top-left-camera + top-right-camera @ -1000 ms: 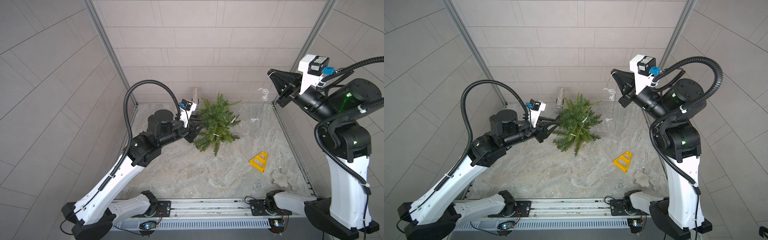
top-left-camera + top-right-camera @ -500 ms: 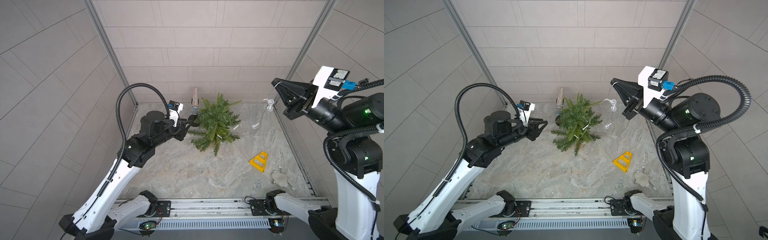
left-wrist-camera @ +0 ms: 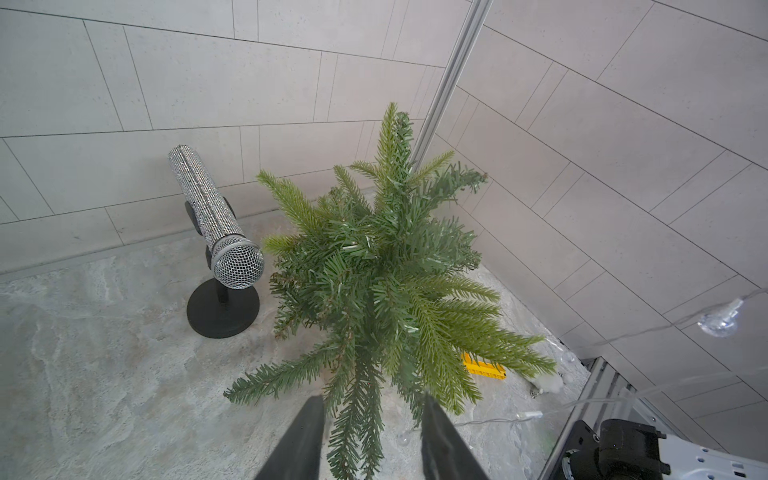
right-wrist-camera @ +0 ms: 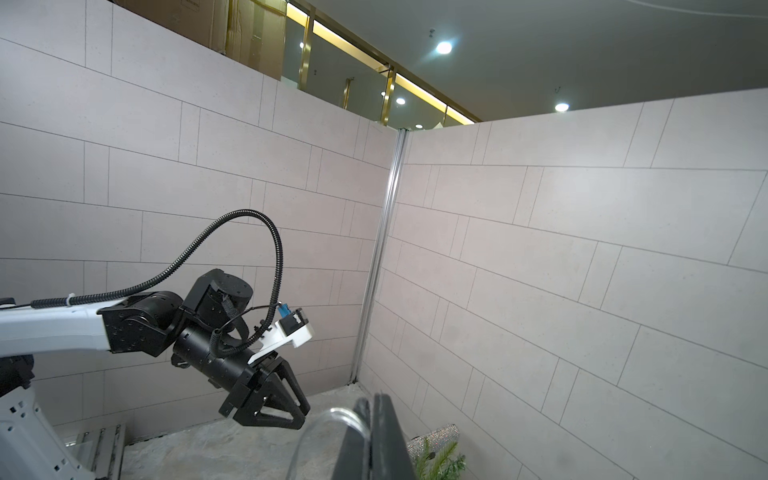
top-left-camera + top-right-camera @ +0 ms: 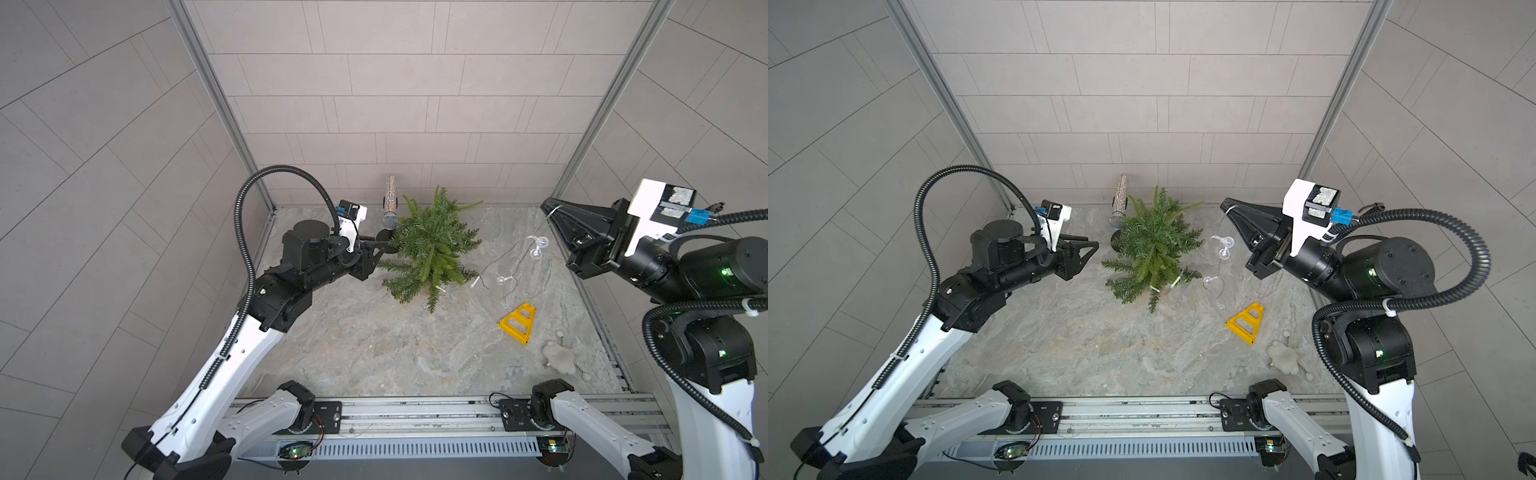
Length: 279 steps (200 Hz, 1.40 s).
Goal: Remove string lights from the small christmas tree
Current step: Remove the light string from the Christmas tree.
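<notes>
Next, I bring the string lights' wire (image 4: 332, 414) back to my left gripper, because my right gripper is near the side wall and the string lights are still touching the tree (image 5: 441, 288).
The small christmas tree (image 5: 428, 249) (image 5: 1152, 253) (image 3: 386, 266) stands upright at the back middle of the table. The string lights (image 5: 502, 280) (image 5: 1224, 254) trail over the table to its right, and one white end lies by the lowest branches. My right gripper (image 5: 545, 204) (image 5: 1224, 203), raised at the right, is shut on the string lights' wire (image 4: 332, 415). Bulbs hang in the air. My left gripper (image 5: 384, 243) (image 5: 1096, 246) (image 3: 372, 411) is open at the tree's left side, and a low branch shows between its fingers.
A glittery microphone (image 5: 390, 203) (image 3: 216, 232) on a black stand is just left of the tree, close to my left gripper. A yellow triangular piece (image 5: 518, 323) and a white fluffy thing (image 5: 559, 357) lie at the front right. Walls close in the back and sides.
My right gripper has moved toward the front with the wire, so the bulbs now hang farther to the front, still above the table. My left gripper has drawn back slightly and opened wider.
</notes>
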### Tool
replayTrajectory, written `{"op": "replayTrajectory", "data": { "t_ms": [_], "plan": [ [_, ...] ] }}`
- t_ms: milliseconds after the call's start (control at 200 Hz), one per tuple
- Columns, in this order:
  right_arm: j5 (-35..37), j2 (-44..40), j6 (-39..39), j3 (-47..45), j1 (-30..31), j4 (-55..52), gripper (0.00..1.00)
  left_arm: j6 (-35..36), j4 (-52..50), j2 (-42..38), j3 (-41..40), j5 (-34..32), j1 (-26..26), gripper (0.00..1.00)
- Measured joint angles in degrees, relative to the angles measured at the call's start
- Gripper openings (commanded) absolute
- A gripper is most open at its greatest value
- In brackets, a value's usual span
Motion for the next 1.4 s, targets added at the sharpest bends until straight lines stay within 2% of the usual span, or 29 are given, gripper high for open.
{"op": "replayTrajectory", "data": {
  "t_ms": [435, 615, 746, 816, 921, 1026, 1196, 1286, 1396],
  "plan": [
    [-1.14, -4.81, 0.00, 0.52, 0.00, -5.55, 0.00, -0.20, 0.74, -0.02, -1.57, 2.23, 2.27, 0.46],
    [-0.92, -1.68, 0.90, 2.38, -0.02, -6.91, 0.00, -0.09, 0.74, -0.09, -1.86, 2.84, 3.17, 0.47],
    [-3.78, 1.68, 6.27, 3.78, -0.07, -1.01, 0.00, -0.17, 0.92, -0.22, -2.58, 3.50, 3.43, 0.48],
    [-5.64, 3.58, 8.81, 4.00, -0.07, 1.99, 0.00, -0.20, 1.25, -0.22, -3.02, 5.31, 3.45, 0.51],
    [-7.63, 6.21, 11.13, 3.45, -0.07, 4.74, 0.00, 0.98, 1.84, -0.22, -3.08, 13.16, 3.43, 0.57],
    [-9.35, 8.11, 12.96, 2.73, -0.07, 6.71, 0.00, 2.97, 2.47, -0.39, -3.08, 20.85, 2.01, 0.62],
    [-10.12, 9.77, 14.56, 1.60, -0.15, 7.80, 0.00, 5.38, 4.26, -0.72, -3.06, 29.86, -1.09, 0.72],
    [-10.27, 9.44, 14.75, 1.60, -0.15, 8.31, 0.00, 6.67, 5.62, -0.22, -2.95, 30.69, -5.18, 0.72],
    [-10.47, 8.74, 14.95, 1.62, -0.15, 8.76, 0.00, 8.48, 6.36, 2.58, -1.99, 28.65, -10.64, 0.71]
  ]
}}
